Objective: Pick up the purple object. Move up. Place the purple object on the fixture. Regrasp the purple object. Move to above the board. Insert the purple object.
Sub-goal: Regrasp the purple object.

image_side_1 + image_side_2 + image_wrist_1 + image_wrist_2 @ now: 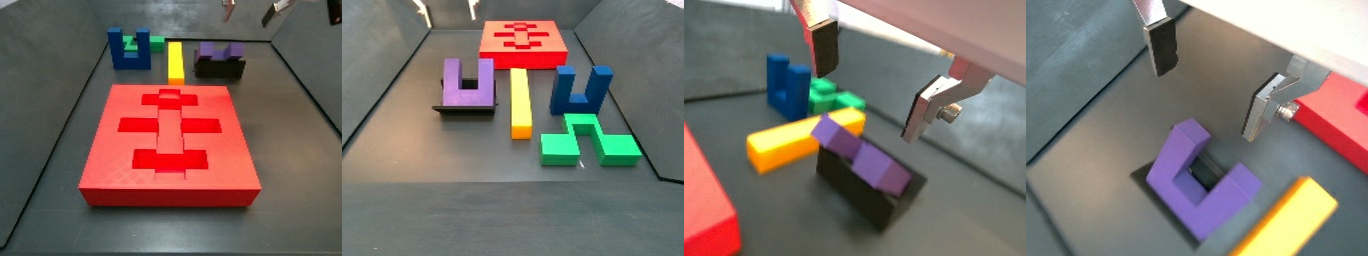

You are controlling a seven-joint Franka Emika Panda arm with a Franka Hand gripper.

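The purple object [219, 50] is sitting in the black fixture's open top [221, 60], so I expect it to come loose and leave the fixture behind, empty, when the robot raises it.
The purple object [865, 155] is a U-shaped block resting on the black fixture [865, 192], prongs up in both side views [221, 50] [469, 85]. It also shows in a wrist view [1200, 187]. The gripper [871, 95] is open and empty, well above the purple object and clear of it. In both side views only its fingertips show at the upper edge [254, 8] [446, 10]. The red board [167, 140] with cross-shaped recesses lies on the floor apart from the fixture [221, 70].
A yellow bar [520, 100] lies beside the fixture. A blue U-shaped block [583, 90] and a green piece [583, 142] stand beyond the bar. Dark sloped walls enclose the floor.
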